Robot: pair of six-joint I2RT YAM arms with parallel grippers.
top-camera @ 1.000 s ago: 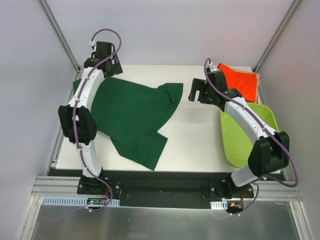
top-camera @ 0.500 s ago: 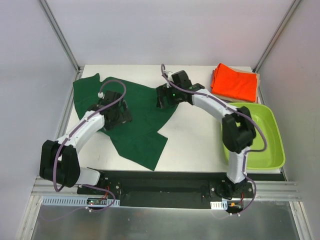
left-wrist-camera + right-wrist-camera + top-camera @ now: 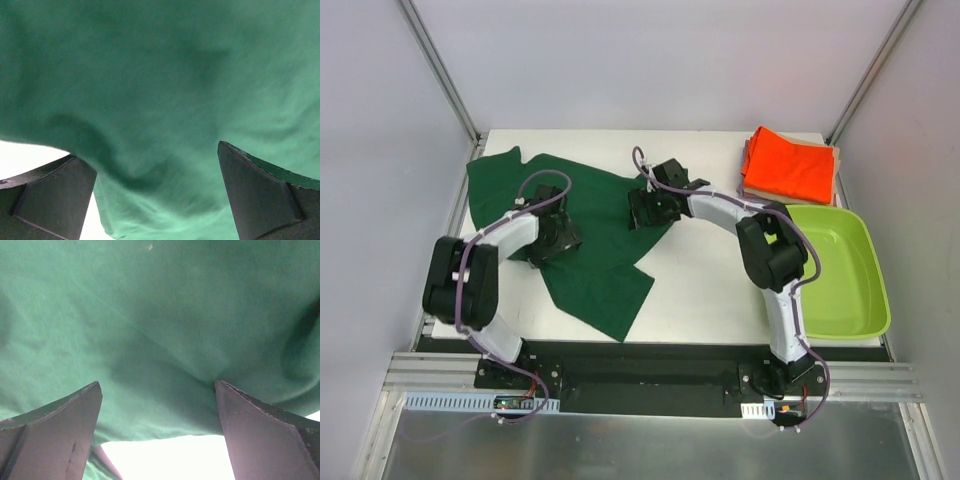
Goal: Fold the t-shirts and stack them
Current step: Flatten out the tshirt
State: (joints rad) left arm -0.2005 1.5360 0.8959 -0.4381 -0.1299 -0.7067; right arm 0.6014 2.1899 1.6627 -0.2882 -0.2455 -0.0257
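Observation:
The dark green t-shirt (image 3: 605, 215) has a soft fold (image 3: 125, 177) running through it, so it will spread out into a wide sheet when I lift it between both grippers.
The dark green t-shirt (image 3: 595, 215) lies spread on the left half of the white table (image 3: 705, 290). My left gripper (image 3: 557, 240) is open, low over the shirt's middle left; cloth (image 3: 160, 90) fills its view between the fingers (image 3: 55, 195). My right gripper (image 3: 647, 210) is open at the shirt's right sleeve edge; its view shows green cloth (image 3: 160, 315) and bare table between the fingers (image 3: 260, 435). A folded orange shirt (image 3: 790, 167) lies on a beige one (image 3: 837, 162) at the back right. A bit of a lavender shirt shows under the orange one.
A lime-green plastic bin (image 3: 835, 270) stands at the right edge of the table, empty. Metal frame posts rise at the back corners. The black arm base rail runs along the near edge.
Both grippers have come down from the back onto the green shirt: the left moved near and right onto its middle, the right moved left onto the sleeve edge. The shirt's right sleeve is a little bunched.

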